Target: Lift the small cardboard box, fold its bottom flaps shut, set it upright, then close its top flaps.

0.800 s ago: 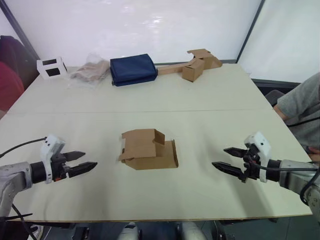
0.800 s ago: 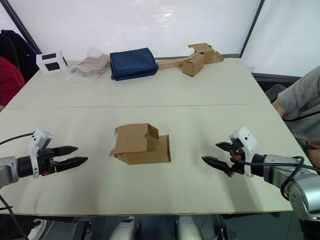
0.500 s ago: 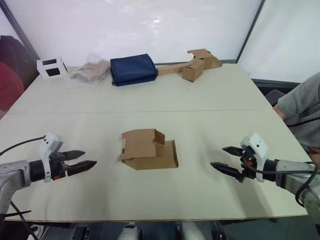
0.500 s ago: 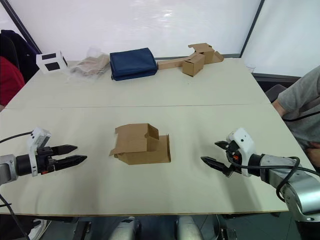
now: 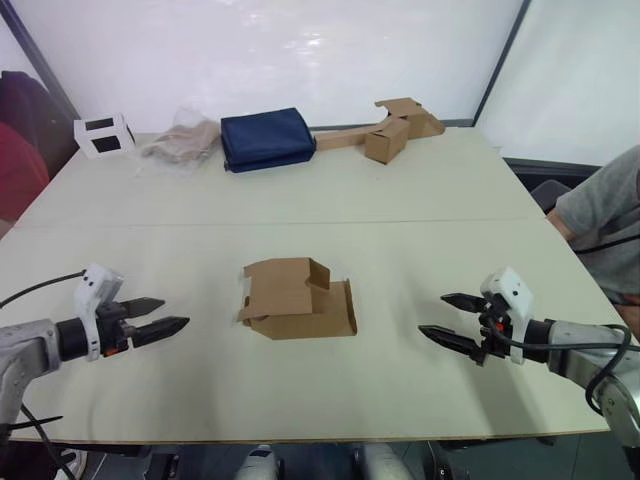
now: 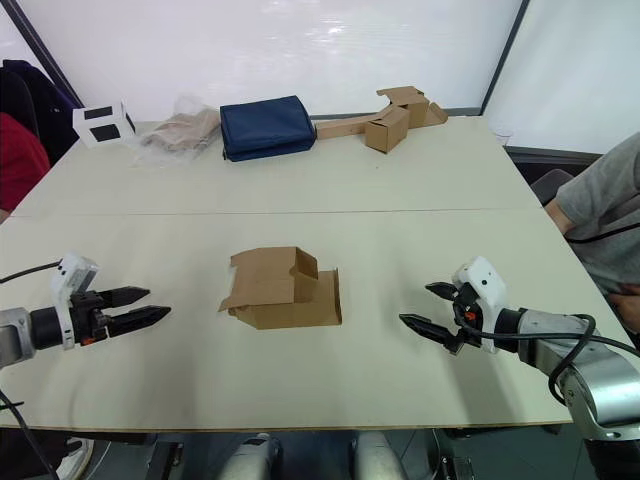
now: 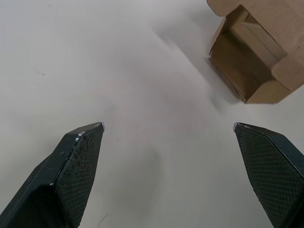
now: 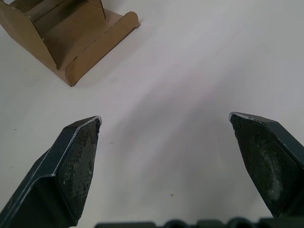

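Note:
The box's bottom flap [image 5: 307, 325] has a creased edge [image 5: 347, 307] at its end, so the bottom flap will swing inward and stay tucked in when I push it closed.
The small cardboard box [image 5: 298, 299] lies on its side in the middle of the pale table, plain brown, with flaps spread loose at both ends. Its open end with flaps [image 7: 247, 61] faces my left gripper, and the other open end [image 8: 66, 33] faces my right one. My left gripper [image 5: 155, 325] hovers open near the table's front left, well apart from the box. To the box's right, my right gripper [image 5: 452, 318] is open too, with bare table between it and the box. Neither holds anything.
Along the far edge sit a white box with black windows [image 5: 103, 135], a crumpled plastic bag [image 5: 181, 142], a folded navy cloth [image 5: 266, 138] and a brown box joined to a long flat strip [image 5: 388, 131]. A person's sleeve [image 5: 600, 215] shows at the right edge.
Both grippers have shifted slightly to the left. The box has not moved.

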